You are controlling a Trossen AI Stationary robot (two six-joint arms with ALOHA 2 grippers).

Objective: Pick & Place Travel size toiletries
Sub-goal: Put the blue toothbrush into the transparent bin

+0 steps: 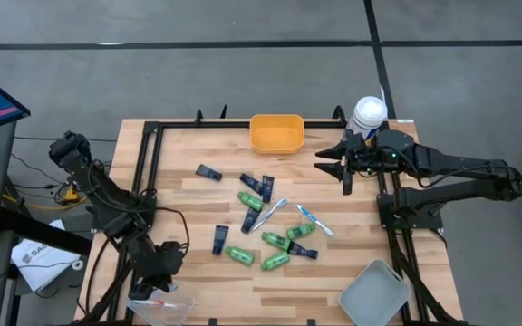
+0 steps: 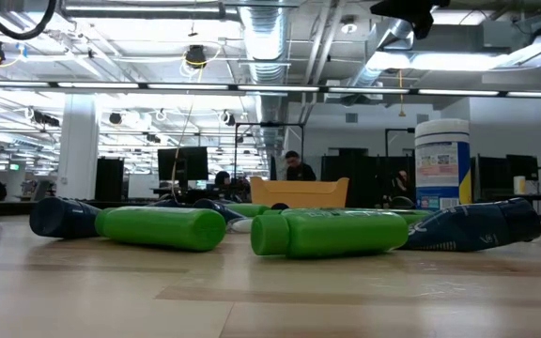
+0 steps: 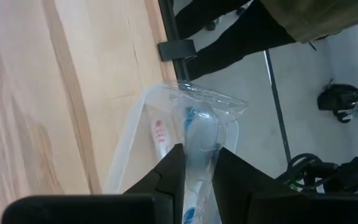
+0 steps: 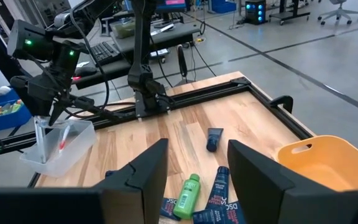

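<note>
The left gripper has the toothbrush upright [image 4: 41, 142] against the clear bin's side, so it should let go, then close and gently push the toothbrush's head [image 3: 200, 121] down into the bin.
Green bottles [image 1: 250, 200] [image 2: 332, 233], navy tubes [image 1: 220, 238] [image 2: 477, 227] and two toothbrushes [image 1: 268, 215] [image 1: 314, 219] lie scattered flat on the middle of the wooden table. My left gripper [image 1: 152, 292] [image 3: 197, 180] hangs over a clear plastic bin [image 1: 166, 310] [image 4: 61, 149] at the near left corner, shut on a toothbrush [image 3: 194, 134]. Another toothbrush, with red bristles [image 3: 159, 134], lies in that bin. My right gripper [image 1: 329, 163] [image 4: 194, 171] hovers open above the table's far right part, pointing toward the left, touching nothing. My left gripper pinches a white and light-blue toothbrush between its two fingers [image 3: 169, 180], coming from above and pointing down. The toothbrush's free end [image 3: 191, 118] reaches past the fingertips into the clear bin. In the right wrist view it hangs upright below the fingers [image 4: 41, 142].
An orange bin [image 1: 276, 132] [image 2: 299, 192] stands at the far edge, a large white canister with a blue label [image 1: 368, 113] [image 2: 441, 164] at the far right corner, and a grey tray [image 1: 374, 294] at the near right corner. Black frame rails [image 1: 148, 181] border the table.
</note>
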